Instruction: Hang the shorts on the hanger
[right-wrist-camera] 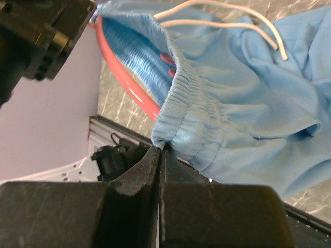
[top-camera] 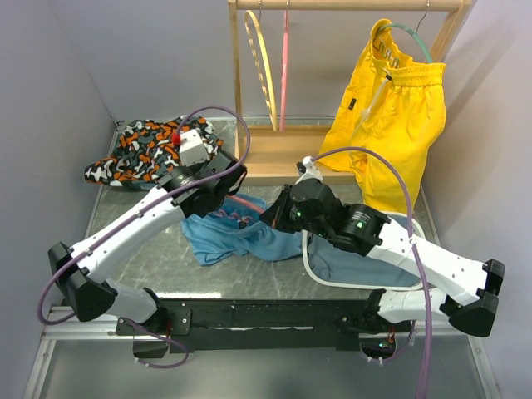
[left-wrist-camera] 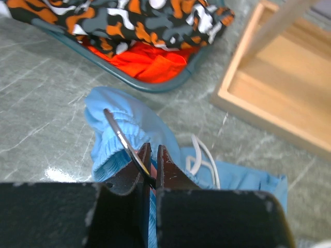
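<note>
I go on guiding the waistband edge (right-wrist-camera: pixel 166 127) over the hanger's end with my right gripper until fabric covers it, and then let go, because the pink-red hanger (right-wrist-camera: pixel 124 77) runs inside the open waistband.
The light blue shorts (top-camera: pixel 223 241) lie crumpled on the table between my two arms, white drawstring (left-wrist-camera: pixel 202 155) loose. A thin pink-red hanger (top-camera: pixel 247 203) runs inside the open waistband; its bar shows in the right wrist view (right-wrist-camera: pixel 123 78). My left gripper (top-camera: pixel 238 191) is shut on the base of the hanger's metal hook (left-wrist-camera: pixel 119 135), just above the waistband (left-wrist-camera: pixel 111 155). My right gripper (top-camera: pixel 268 218) is shut on the elastic waistband edge of the shorts (right-wrist-camera: pixel 207 119) and holds it lifted and open. The rest of the hanger is hidden by fabric and arms.
A wooden rack (top-camera: pixel 274 154) stands at the back with a yellow hanger (top-camera: pixel 264 66) and a pink one (top-camera: pixel 285 66). Yellow shorts (top-camera: pixel 391 116) hang at the right. A patterned garment (top-camera: pixel 141 150) lies in a teal tray (left-wrist-camera: pixel 129 78). A white tray rim (top-camera: pixel 308 264) holds pale blue fabric.
</note>
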